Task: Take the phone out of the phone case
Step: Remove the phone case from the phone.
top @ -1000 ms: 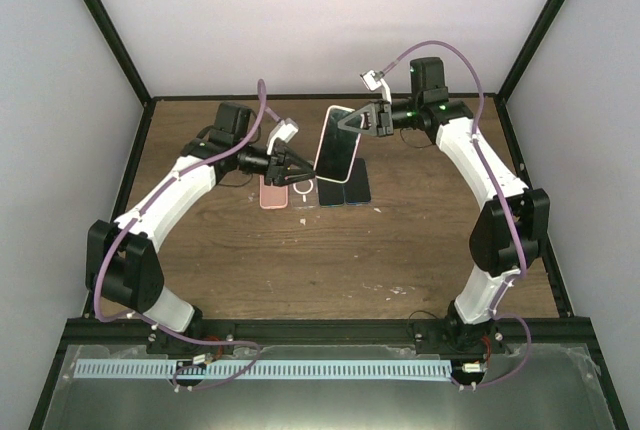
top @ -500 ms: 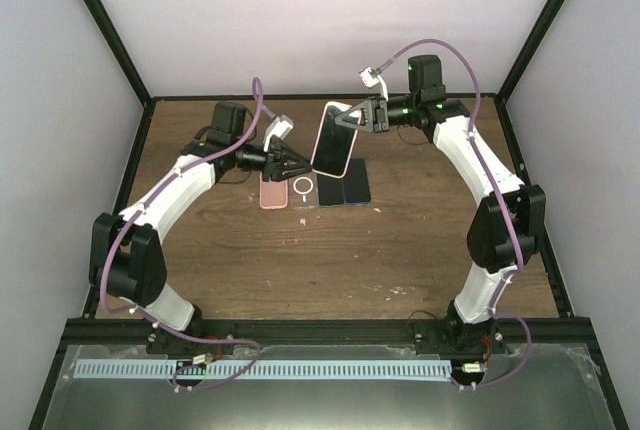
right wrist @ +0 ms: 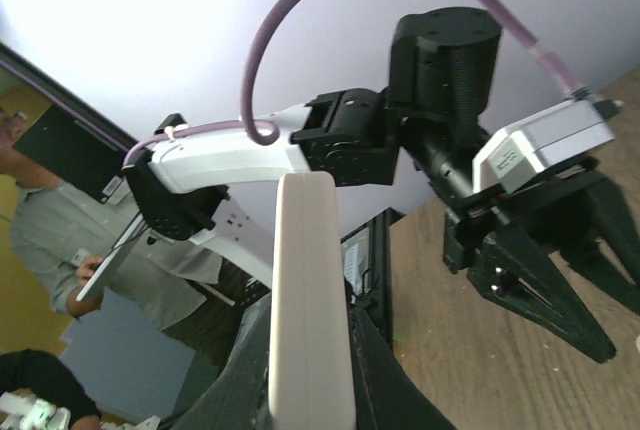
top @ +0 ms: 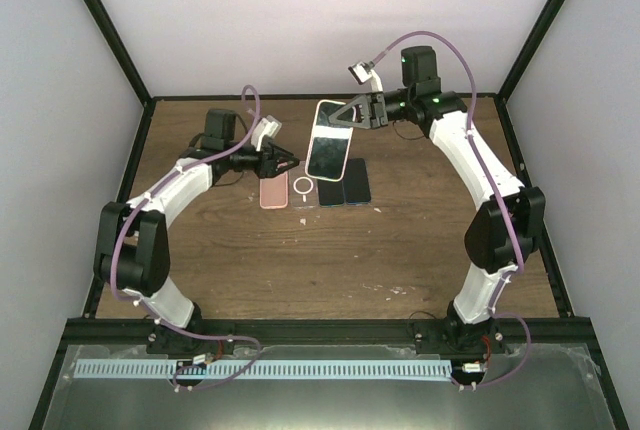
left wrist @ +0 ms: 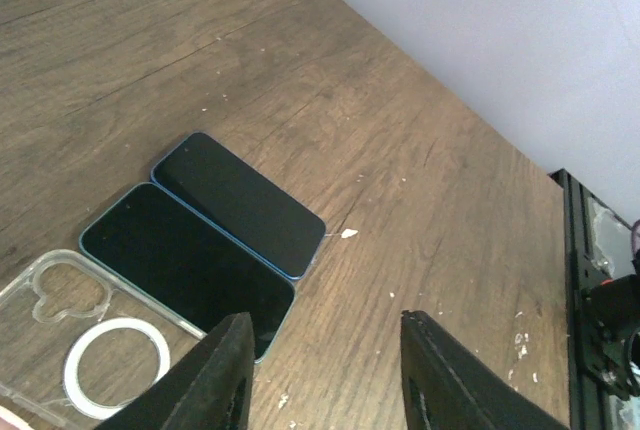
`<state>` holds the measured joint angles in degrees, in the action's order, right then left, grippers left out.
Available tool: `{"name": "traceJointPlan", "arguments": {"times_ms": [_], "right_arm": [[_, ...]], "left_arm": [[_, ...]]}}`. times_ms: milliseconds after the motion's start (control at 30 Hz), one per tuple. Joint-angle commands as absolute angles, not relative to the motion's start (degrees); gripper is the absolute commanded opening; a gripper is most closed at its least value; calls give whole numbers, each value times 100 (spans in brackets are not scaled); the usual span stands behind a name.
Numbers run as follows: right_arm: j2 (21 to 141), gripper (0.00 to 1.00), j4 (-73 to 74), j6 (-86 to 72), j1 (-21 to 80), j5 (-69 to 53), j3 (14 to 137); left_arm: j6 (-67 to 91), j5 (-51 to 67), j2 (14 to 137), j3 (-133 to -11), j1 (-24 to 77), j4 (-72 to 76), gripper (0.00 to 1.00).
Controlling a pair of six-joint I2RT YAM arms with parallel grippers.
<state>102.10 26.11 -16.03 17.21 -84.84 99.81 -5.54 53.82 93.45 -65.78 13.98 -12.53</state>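
Note:
The robot's left gripper points down at the wood (left wrist: 335, 365), outside the phone case, so it should tilt up and move to the phone case's lower corner (top: 310, 175).
A phone in a pale pink case (top: 329, 140) is held up off the table, screen toward the camera. My right gripper (top: 343, 118) is shut on its upper edge. In the right wrist view the case's pink side (right wrist: 310, 280) runs upright between my right gripper's (right wrist: 308, 360) dark fingers. My left gripper (top: 287, 161) is open and empty, just left of the held phone and above the things on the table. In the left wrist view the left gripper (left wrist: 325, 350) stands partly open over a dark phone and bare wood.
On the wooden table (top: 420, 240) lie a pink flat item (top: 273, 193), a clear case with a white ring (top: 304, 188) and two dark phones (top: 331, 193) (top: 356, 187). The left wrist view shows the clear case (left wrist: 90, 345) and both phones (left wrist: 185, 260) (left wrist: 240, 202). A black frame (top: 110, 200) borders the table.

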Motion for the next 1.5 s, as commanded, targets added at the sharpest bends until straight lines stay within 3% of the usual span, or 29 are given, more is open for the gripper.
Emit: {"name": "traceJointPlan", "arguments": {"times_ms": [0, 133, 367, 800, 1167, 1467], "right_arm": [[9940, 1, 2537, -1793, 1669, -9995, 10301], [9981, 1, 2277, -1837, 1532, -9647, 10300], [9966, 1, 2205, -1771, 1618, -9551, 10194], [9844, 1, 2168, -1691, 1732, -9665, 10096], [9850, 1, 2222, -1706, 1838, -10186, 10214], [9883, 1, 3275, -457, 1950, -9749, 10046]], "left_arm": [[-522, 6090, 8804, -6465, 1359, -1193, 47], [-70, 6849, 7991, -6259, 1414, -1104, 57], [938, 6786, 7432, -6100, 1792, -654, 60], [1496, 6578, 7787, -6050, 2100, -238, 54], [1379, 5825, 8260, -6027, 2079, -278, 43], [1559, 6058, 8579, -6715, 2139, 50, 40]]}}
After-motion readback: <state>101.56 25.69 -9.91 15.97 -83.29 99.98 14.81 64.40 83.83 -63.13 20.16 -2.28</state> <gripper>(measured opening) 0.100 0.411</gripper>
